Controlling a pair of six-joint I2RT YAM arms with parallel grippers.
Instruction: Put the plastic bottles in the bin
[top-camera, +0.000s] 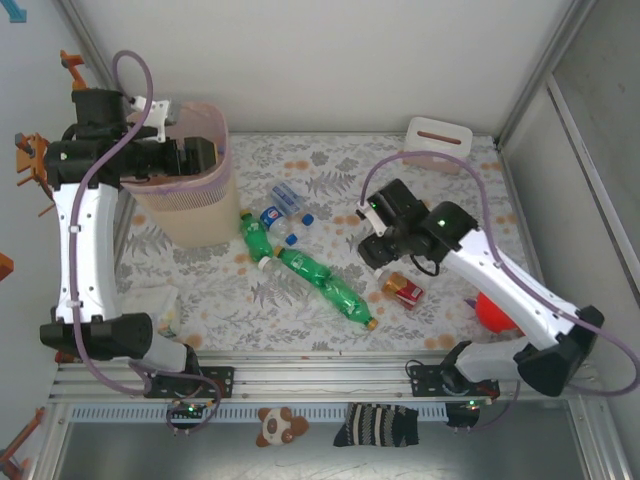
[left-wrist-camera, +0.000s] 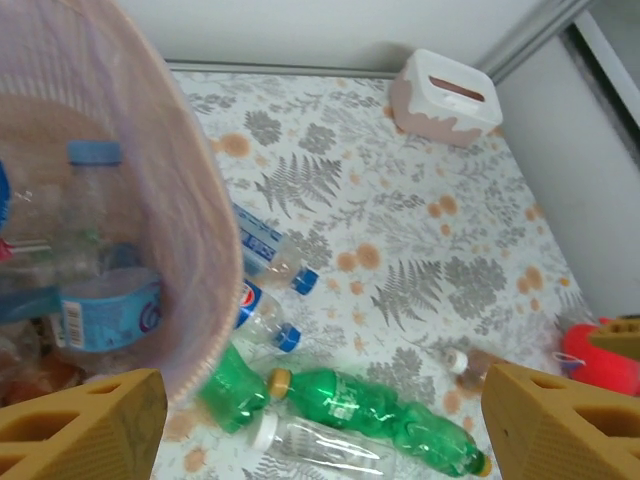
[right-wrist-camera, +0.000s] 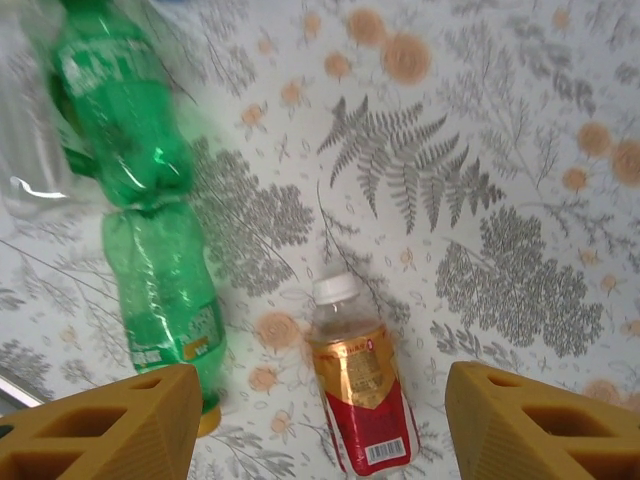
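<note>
The bottle's body (right-wrist-camera: 364, 395) lies lengthwise on the table well below my right gripper's fingers, clear of the green bottles, so the gripper keeps going down toward the red-and-gold bottle's neck (right-wrist-camera: 339, 310) and closes there.
The bin (top-camera: 190, 205), beige with a pink liner, stands at the back left; several bottles (left-wrist-camera: 100, 300) lie inside it. My left gripper (top-camera: 197, 158) hovers over its rim, open and empty (left-wrist-camera: 325, 410). On the table lie three green bottles (top-camera: 330, 280) (top-camera: 256, 236), a clear white-capped one (left-wrist-camera: 320, 445) and two blue-capped ones (top-camera: 285, 200) (left-wrist-camera: 258, 312). My right gripper (top-camera: 385, 252) hangs open above a small red-and-gold labelled bottle (right-wrist-camera: 362, 390), which lies on the table, well below the fingers (right-wrist-camera: 110, 425).
A white box with a slot (top-camera: 438, 143) stands at the back right. A red object (top-camera: 492, 312) lies near the right arm. Crumpled clear plastic (top-camera: 150, 298) rests by the left arm. Metal frame posts border the table.
</note>
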